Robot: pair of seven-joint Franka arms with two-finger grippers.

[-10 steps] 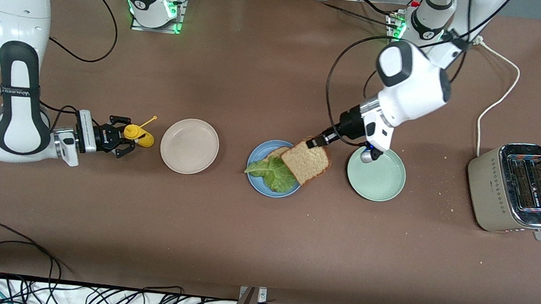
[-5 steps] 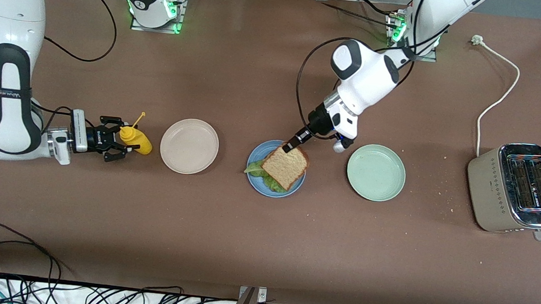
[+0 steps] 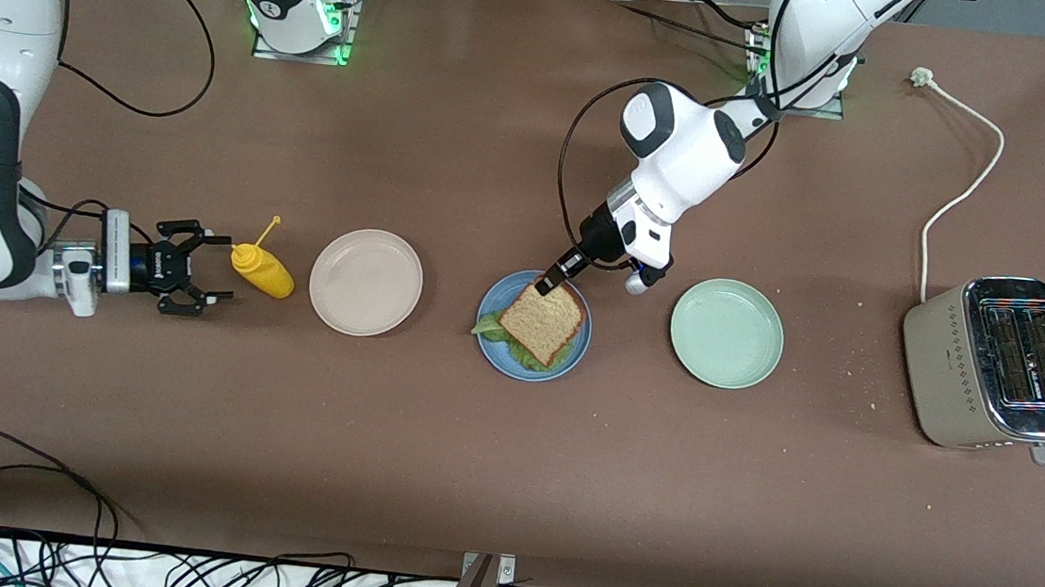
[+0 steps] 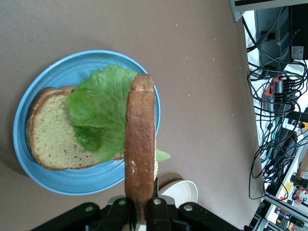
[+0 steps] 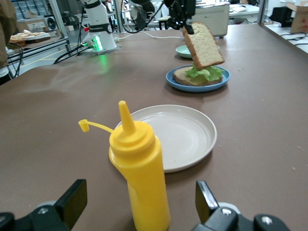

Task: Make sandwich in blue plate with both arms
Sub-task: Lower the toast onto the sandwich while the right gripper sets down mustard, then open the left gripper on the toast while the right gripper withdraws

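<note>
The second toast slice (image 5: 203,45) in my left gripper is hanging at a steep angle above the green lettuce leaf (image 5: 206,74). I should tilt the slice flatter over the leaf before I open the gripper.
The blue plate (image 3: 516,371) lies mid-table and holds one slice of toast (image 4: 50,139) with a green lettuce leaf (image 3: 488,327) on it. My left gripper (image 3: 550,283) is shut on the edge of a second toast slice (image 3: 544,319), which hangs tilted just over the lettuce. The left wrist view shows that slice (image 4: 140,144) edge-on, clamped between the jaws of the left gripper (image 4: 140,211). My right gripper (image 3: 217,269) is open and low, near the right arm's end of the table. A yellow mustard bottle (image 3: 264,273) stands free just off its fingertips.
A beige plate (image 3: 366,282) lies between the mustard bottle and the blue plate. A pale green plate (image 3: 726,333) sits beside the blue plate toward the left arm's end. A toaster (image 3: 999,364) with its white cable stands at that end, with crumbs around it.
My left arm carried the toast slice from over the edge of the blue plate to over its middle and lowered it to just above the lettuce. My right gripper opened, released the mustard bottle and drew back.
</note>
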